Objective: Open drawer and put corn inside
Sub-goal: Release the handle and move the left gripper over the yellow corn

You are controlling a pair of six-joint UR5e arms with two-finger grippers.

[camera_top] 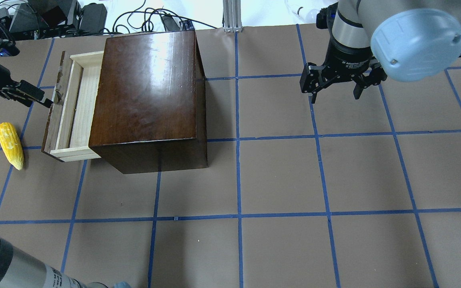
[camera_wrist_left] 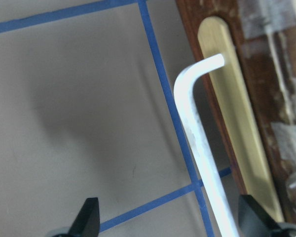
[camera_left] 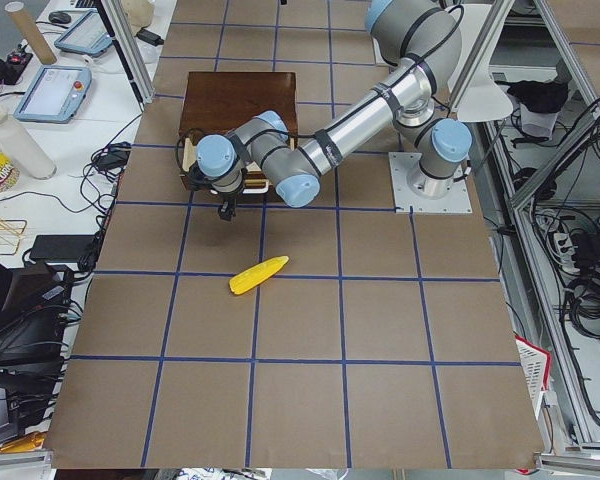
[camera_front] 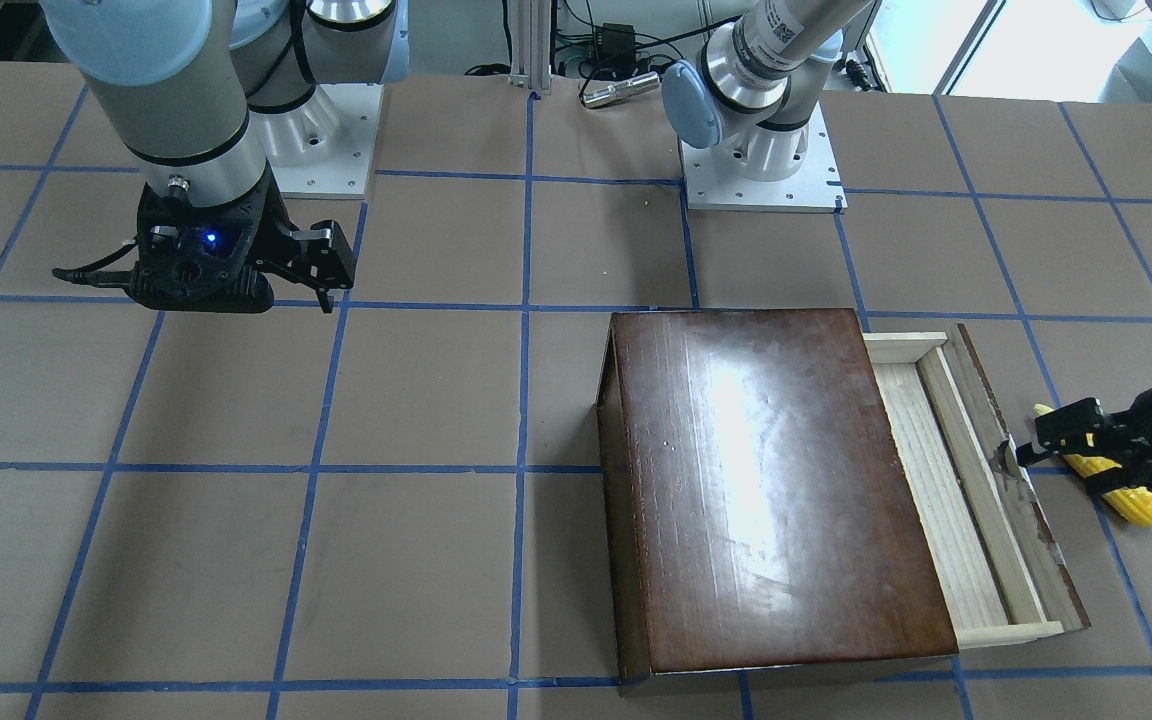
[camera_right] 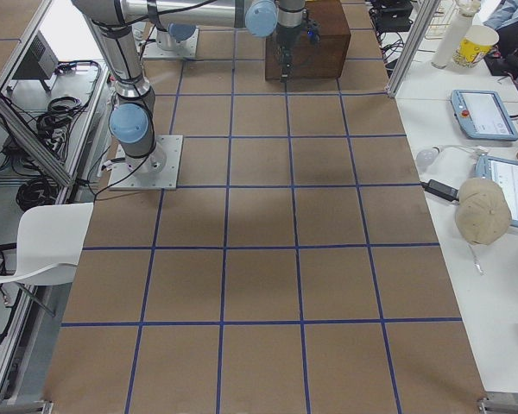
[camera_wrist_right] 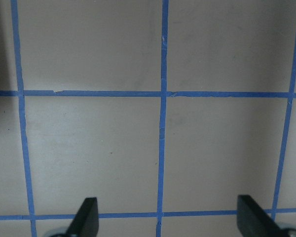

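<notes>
My gripper will put the yellow corn (camera_front: pixel 1137 504) inside the pale wood tray (camera_front: pixel 941 480), and the yellow corn will lie flat lengthwise there. The tray shows a long gap that is wider than the corn.
The dark-brown box (camera_top: pixel 146 92) stands on the table with its drawer (camera_top: pixel 76 104) pulled partway out, the pale wood tray showing empty (camera_front: pixel 946 480). My left gripper (camera_top: pixel 38 98) is open at the drawer's front panel. In the left wrist view its fingertips (camera_wrist_left: pixel 91 217) stand wide apart on either side of the white bent-rod handle (camera_wrist_left: pixel 192 123), not touching it. The yellow corn (camera_top: pixel 10 145) lies on the table beside the drawer front, apart from it, and is partly hidden by the gripper in the front view (camera_front: pixel 1131 498). My right gripper (camera_top: pixel 336 86) is open and empty, hovering far from the box.
The table is brown paper with a grid of blue tape lines (camera_top: pixel 238 176). The arm bases (camera_front: pixel 761 180) sit at the robot's side. Cables and equipment (camera_top: pixel 54 16) lie beyond the table's far edge behind the box.
</notes>
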